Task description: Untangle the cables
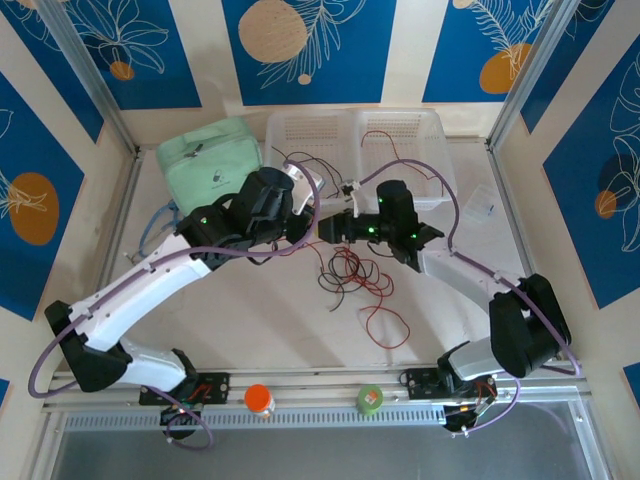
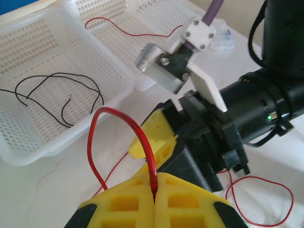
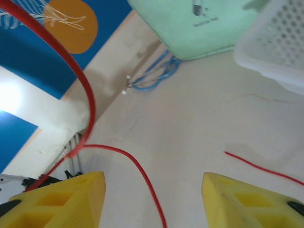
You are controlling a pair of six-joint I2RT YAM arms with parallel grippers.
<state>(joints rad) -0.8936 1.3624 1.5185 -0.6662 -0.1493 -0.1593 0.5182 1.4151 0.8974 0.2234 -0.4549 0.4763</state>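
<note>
The red cable arches free [image 2: 114,111] out of my left gripper, in front of my right gripper's open fingers. I should carry on moving those fingers in until they close on the arch [image 2: 146,142].
My left gripper [image 2: 154,176] is shut on a red cable [image 2: 142,137], which arches up out of the yellow fingertips and drops to the table. My right gripper [image 3: 152,185] stands open close in front of it, and a red cable [image 3: 137,168] runs loose between its yellow fingers [image 3: 66,197] without touching them. From above, the left gripper [image 1: 303,228] and right gripper [image 1: 325,228] meet tip to tip over the table's middle. A tangle of red and black cables [image 1: 352,280] lies just below them. One black cable [image 2: 57,92] and one red cable [image 2: 133,29] lie in the baskets.
Two white mesh baskets [image 1: 395,125] stand side by side at the back. A mint-green pouch [image 1: 205,160] sits at the back left, with a looped blue-grey cord [image 3: 156,76] beside it. An orange-capped jar [image 1: 259,399] and a green roll [image 1: 369,398] sit on the front rail.
</note>
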